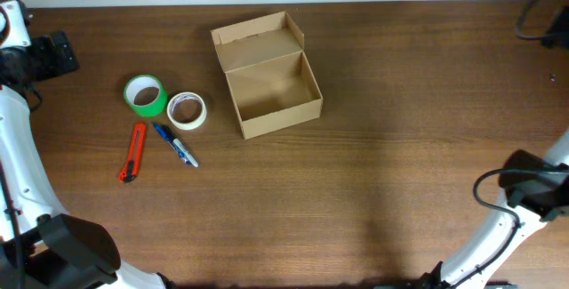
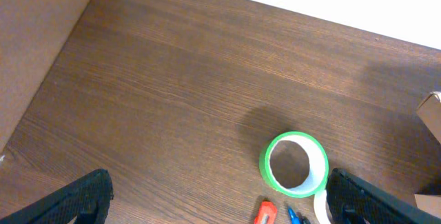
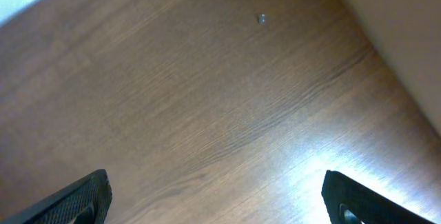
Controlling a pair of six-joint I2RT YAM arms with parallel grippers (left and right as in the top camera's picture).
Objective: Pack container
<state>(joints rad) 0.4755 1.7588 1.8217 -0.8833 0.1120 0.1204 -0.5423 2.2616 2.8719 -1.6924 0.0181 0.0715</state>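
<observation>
The green tape roll (image 1: 147, 108) is far across the box from the robot's right gripper, so the left gripper should grab it by its rim (image 1: 130, 95) and pack it first.
The container (image 1: 283, 115) is an open tan cardboard box at the table's middle, its flap lid (image 1: 258, 38) folded back and its inside empty. A corner of it shows in the left wrist view (image 2: 430, 111). Left of it lie a green tape roll (image 1: 145, 95) (image 2: 295, 163), a white tape roll (image 1: 187, 110) (image 2: 320, 207), a red utility knife (image 1: 132, 152) (image 2: 265, 214) and a blue pen (image 1: 175, 144) (image 2: 295, 216). My left gripper (image 2: 224, 207) is open and empty, above the table far left of the green roll. My right gripper (image 3: 217, 207) is open and empty over bare table at the far right.
The left arm (image 1: 27, 173) runs along the left edge and the right arm (image 1: 524, 191) stands at the right edge. The right arm's black cable (image 1: 538, 18) loops above the back right corner. The brown table (image 1: 400, 147) ends at a white wall behind.
</observation>
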